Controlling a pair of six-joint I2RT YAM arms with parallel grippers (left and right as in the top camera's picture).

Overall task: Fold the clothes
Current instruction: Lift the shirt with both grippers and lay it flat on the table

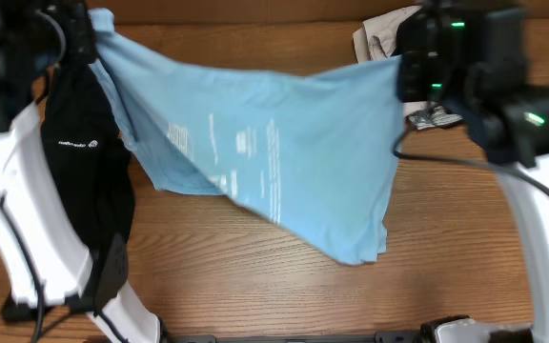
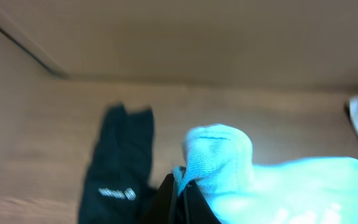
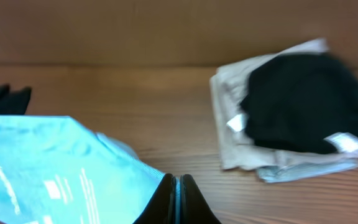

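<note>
The blue T-shirt is hanging with a slanted lower edge point(image 1: 289, 229) and a flap behind. My grippers need to swing the T-shirt open before they lay it flat across the wooden table point(image 1: 246, 276).
A light blue T-shirt point(image 1: 284, 162) with white lettering hangs stretched between both grippers above the wooden table. My left gripper point(image 1: 91, 40) is shut on its left corner; in the left wrist view the blue fabric point(image 2: 219, 158) bunches out of the jaws point(image 2: 182, 193). My right gripper point(image 1: 400, 65) is shut on the right corner; in the right wrist view the shirt point(image 3: 55, 171) runs into the closed jaws point(image 3: 175, 186). A long black garment point(image 1: 84, 162) with a small white logo lies at the table's left, also in the left wrist view point(image 2: 117, 168).
A pile of folded clothes, beige with a black piece on top point(image 3: 303, 106), sits at the back right of the table point(image 1: 389, 38). Bare wooden table point(image 1: 255, 276) lies in front of the hanging shirt.
</note>
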